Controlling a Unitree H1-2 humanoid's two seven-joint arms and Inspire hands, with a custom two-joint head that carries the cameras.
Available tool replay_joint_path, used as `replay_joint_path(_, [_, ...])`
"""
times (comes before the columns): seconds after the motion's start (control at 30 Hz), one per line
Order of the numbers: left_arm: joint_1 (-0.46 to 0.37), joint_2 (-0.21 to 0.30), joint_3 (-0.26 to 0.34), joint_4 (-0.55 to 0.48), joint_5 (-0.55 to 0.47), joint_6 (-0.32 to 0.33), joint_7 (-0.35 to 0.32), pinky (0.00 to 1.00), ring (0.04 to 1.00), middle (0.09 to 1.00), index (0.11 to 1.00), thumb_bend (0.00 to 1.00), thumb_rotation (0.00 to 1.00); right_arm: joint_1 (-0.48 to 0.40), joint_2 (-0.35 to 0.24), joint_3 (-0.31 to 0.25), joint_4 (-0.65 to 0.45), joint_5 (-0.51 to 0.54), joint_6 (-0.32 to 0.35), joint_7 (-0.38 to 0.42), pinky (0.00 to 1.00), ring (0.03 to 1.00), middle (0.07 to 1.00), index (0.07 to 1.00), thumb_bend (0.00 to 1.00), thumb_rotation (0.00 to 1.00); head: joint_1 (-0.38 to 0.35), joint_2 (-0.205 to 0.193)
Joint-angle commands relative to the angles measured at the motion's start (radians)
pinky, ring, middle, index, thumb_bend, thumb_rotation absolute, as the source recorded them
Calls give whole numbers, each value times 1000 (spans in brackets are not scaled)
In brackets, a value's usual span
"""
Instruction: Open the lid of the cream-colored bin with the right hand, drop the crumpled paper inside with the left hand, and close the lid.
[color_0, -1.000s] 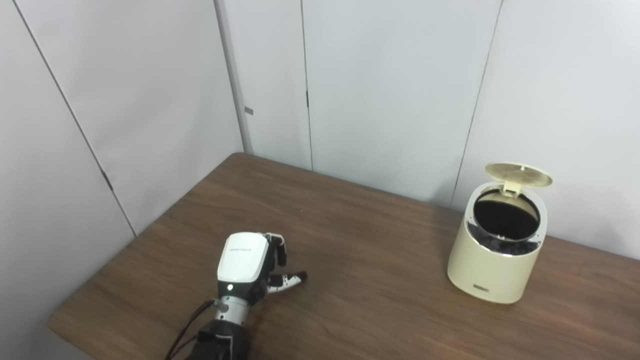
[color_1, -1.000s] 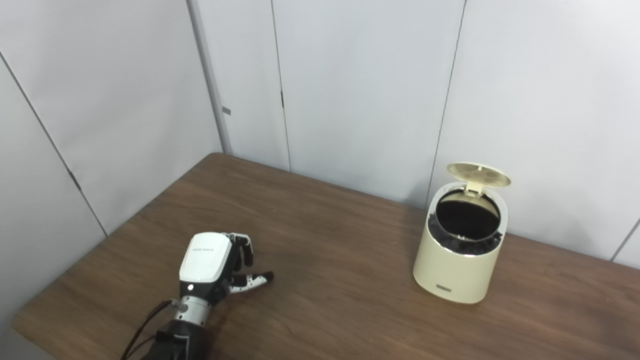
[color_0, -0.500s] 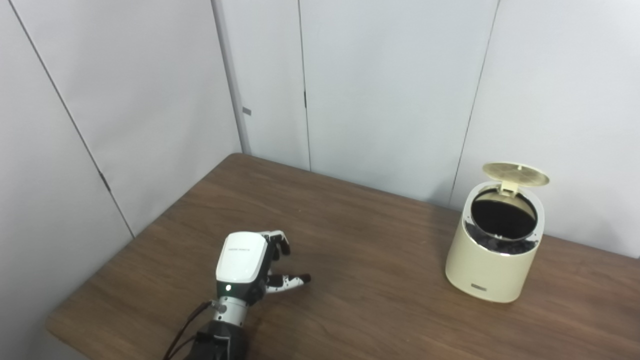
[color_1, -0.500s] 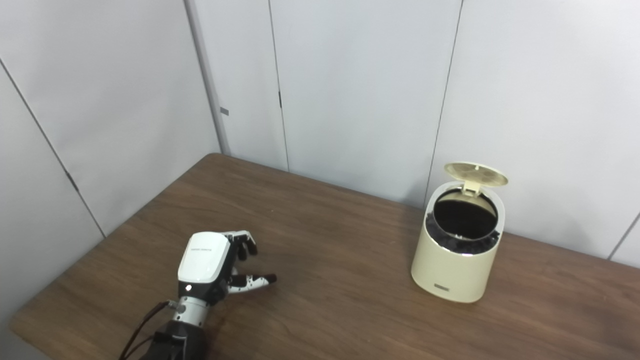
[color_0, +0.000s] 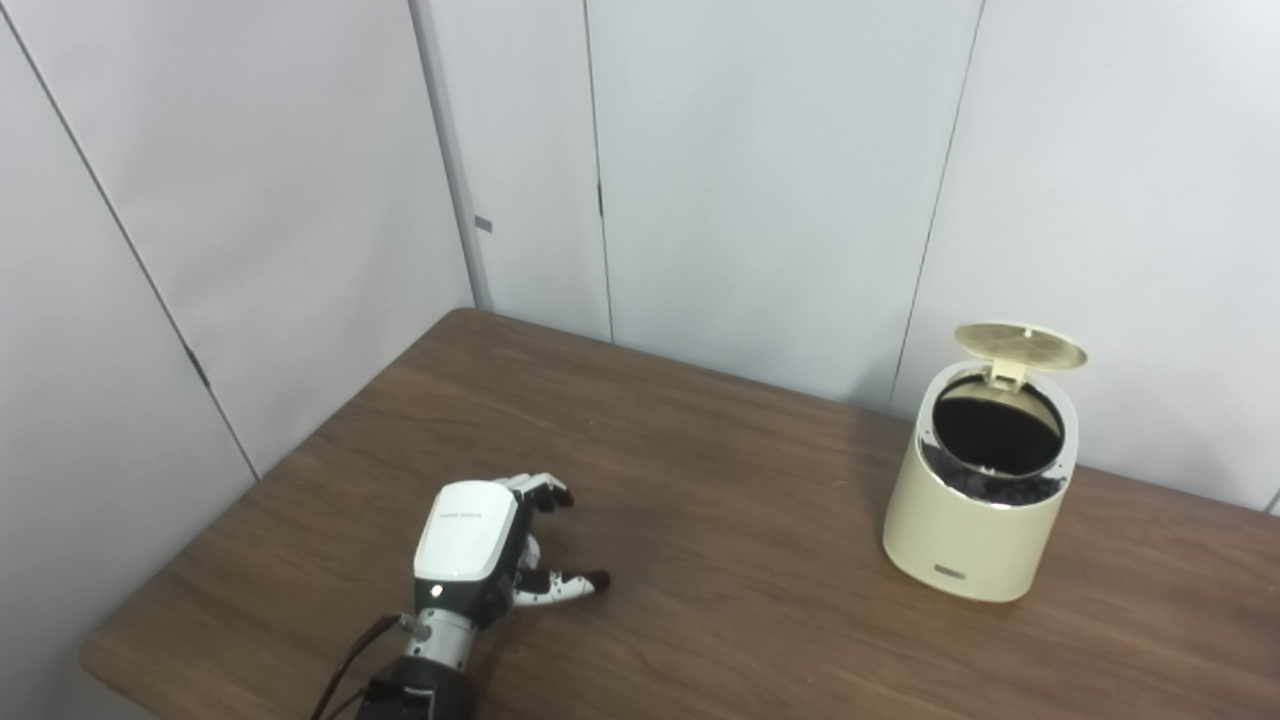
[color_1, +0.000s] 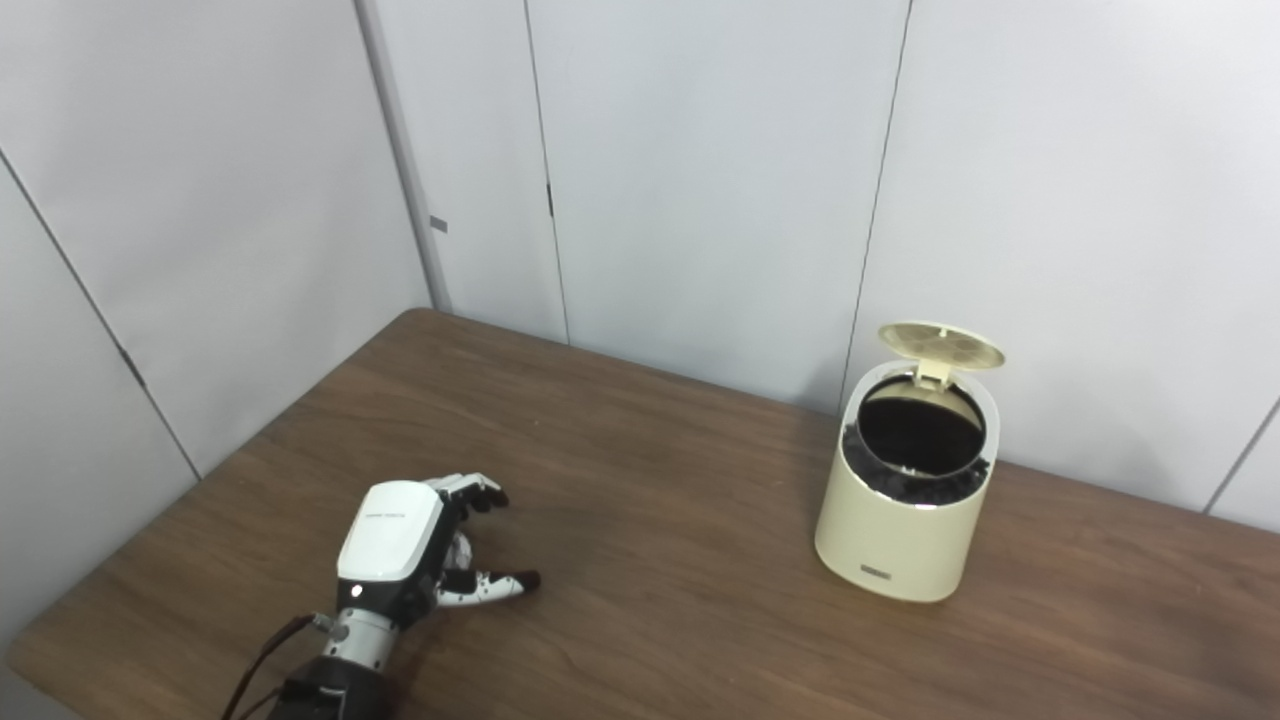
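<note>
I should expect the crumpled paper to be hidden beside my left hand's palm, because a pale patch (color_0: 529, 553) can be seen between the thumb and fingers of my left hand (color_0: 468, 530).
The cream-colored bin (color_0: 975, 525) stands on the right of the brown table (color_0: 720, 500), near the wall. Its round lid (color_0: 1020, 343) is tipped up at the back, and the dark inside (color_1: 920, 430) shows. My left hand (color_0: 480, 540) rests low over the table at the near left, far from the bin. Its fingers are apart, and the thumb points right. A bit of crumpled paper shows between its fingers and thumb in both views. The right hand is out of view.
Grey wall panels (color_0: 750, 180) close off the table at the back and left. The table's left corner edge (color_0: 100, 650) lies close to my left arm. Bare wood stretches between the hand and the bin.
The camera has shifted a little, so the whole scene slid left. The left hand drew back slightly toward the near edge and its fingers uncurled. The bin's lid stays up.
</note>
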Motion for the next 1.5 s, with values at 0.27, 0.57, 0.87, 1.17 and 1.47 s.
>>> replay_joint_path(0.27, [57, 5, 6, -6, -6, 4, -14, 487, 566, 612, 623, 1000, 435, -22, -13, -8, -40, -6, -24, 1, 512, 690, 732, 706, 96, 564, 3, 3])
replay_joint_path(0.57, [94, 19, 42, -45, -1, 16, -47, 500, 578, 621, 631, 1000, 432, -21, -15, -12, -38, -3, -26, 1, 502, 679, 719, 698, 100, 560, 3, 5])
replay_joint_path(0.87, [126, 21, 68, -53, -7, 18, -56, 506, 589, 632, 634, 1000, 429, -22, -15, -10, -34, 5, -29, 6, 492, 670, 709, 694, 74, 464, 7, 5])
replay_joint_path(1.17, [146, 27, 97, -50, -10, 14, -53, 508, 593, 636, 639, 1000, 425, -19, -15, -8, -41, 5, -19, 7, 496, 678, 718, 697, 77, 460, 6, 6])
replay_joint_path(1.47, [133, 23, 94, 13, 9, -8, 10, 478, 560, 609, 622, 943, 396, -15, -19, -9, -39, 10, -29, 13, 501, 683, 723, 709, 67, 473, 1, 4])
